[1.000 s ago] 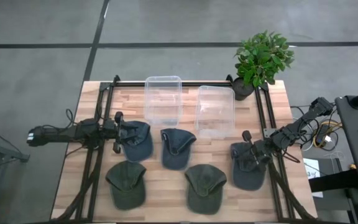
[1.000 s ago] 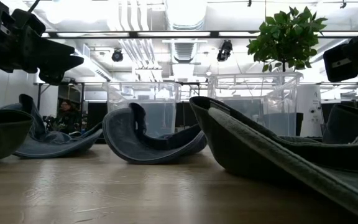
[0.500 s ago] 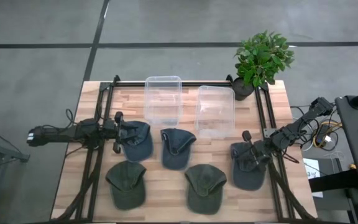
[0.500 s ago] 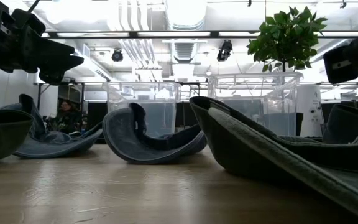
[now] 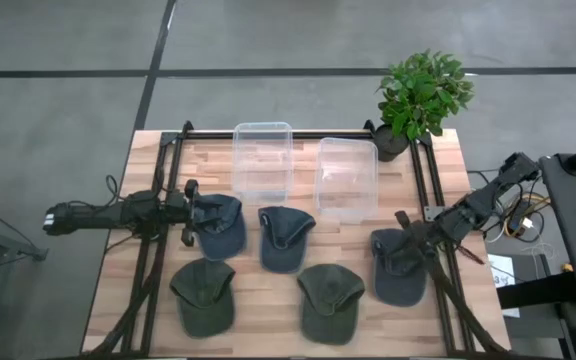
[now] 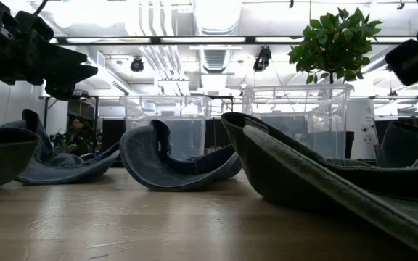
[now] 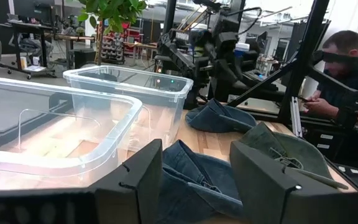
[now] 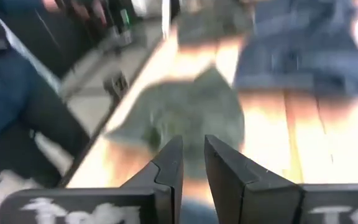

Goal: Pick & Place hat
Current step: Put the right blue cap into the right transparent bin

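Next, my right gripper moves back, tilts down and pinches the blue cap (image 5: 396,268) by its rail-side edge (image 5: 423,264), because the cap lies under the gripper's wrist and the partly open fingers point past it.
Several caps lie on the wooden table. My left gripper (image 5: 192,212) hangs open at the left edge of a blue cap (image 5: 220,225). In the left wrist view its fingers (image 7: 135,180) frame the middle blue cap, which lies farther off, and no touch shows. My right gripper (image 5: 405,222) is partly open and holds nothing, hovering above the far end of another blue cap (image 5: 400,266) near the table's right edge. Its blurred wrist view shows a green cap (image 8: 185,115) beyond the fingertips (image 8: 193,168). The middle blue cap (image 5: 285,237) and two green caps (image 5: 203,295) (image 5: 330,302) rest on their crowns.
Two clear plastic bins (image 5: 262,160) (image 5: 346,178) stand side by side at the table's far middle. A potted plant (image 5: 420,95) sits at the far right corner. Black frame rails (image 5: 153,260) (image 5: 438,270) run along both sides. A person (image 7: 347,74) sits beyond the table.
My right gripper has risen and drawn back toward the table's right edge, away from the right blue cap, which has stayed where it lay. The left arm and all the caps have kept still.
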`<action>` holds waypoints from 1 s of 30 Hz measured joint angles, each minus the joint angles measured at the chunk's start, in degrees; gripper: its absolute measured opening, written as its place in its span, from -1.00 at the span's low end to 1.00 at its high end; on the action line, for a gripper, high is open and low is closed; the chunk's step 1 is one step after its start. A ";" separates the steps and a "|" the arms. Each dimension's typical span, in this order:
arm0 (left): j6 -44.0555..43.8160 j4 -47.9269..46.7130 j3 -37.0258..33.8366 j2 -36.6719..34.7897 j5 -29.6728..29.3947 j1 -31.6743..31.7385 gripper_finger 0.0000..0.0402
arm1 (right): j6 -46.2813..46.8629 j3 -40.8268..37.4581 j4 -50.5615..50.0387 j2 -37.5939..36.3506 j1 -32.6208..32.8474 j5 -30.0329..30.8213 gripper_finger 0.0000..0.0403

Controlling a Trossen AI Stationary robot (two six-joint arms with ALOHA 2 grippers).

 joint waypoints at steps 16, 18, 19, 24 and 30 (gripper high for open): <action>0.63 -0.56 0.00 0.00 0.07 0.01 -0.10 | 54.61 20.22 -38.07 22.08 0.11 -24.84 -0.70; 0.63 -0.56 0.00 0.00 0.07 0.01 -0.10 | 55.88 20.80 -37.06 23.17 0.11 -24.86 -0.70; 0.63 -0.58 0.00 0.00 0.07 0.02 -0.10 | 56.27 21.06 -36.13 23.55 0.11 -24.84 -0.70; 0.70 -0.62 0.00 0.00 0.09 0.02 -0.10 | 60.34 21.71 -34.56 23.78 0.11 -26.09 -0.69; 0.70 -0.64 0.00 0.00 0.09 0.02 -0.10 | 66.07 20.91 -34.69 23.73 3.37 -29.58 -0.53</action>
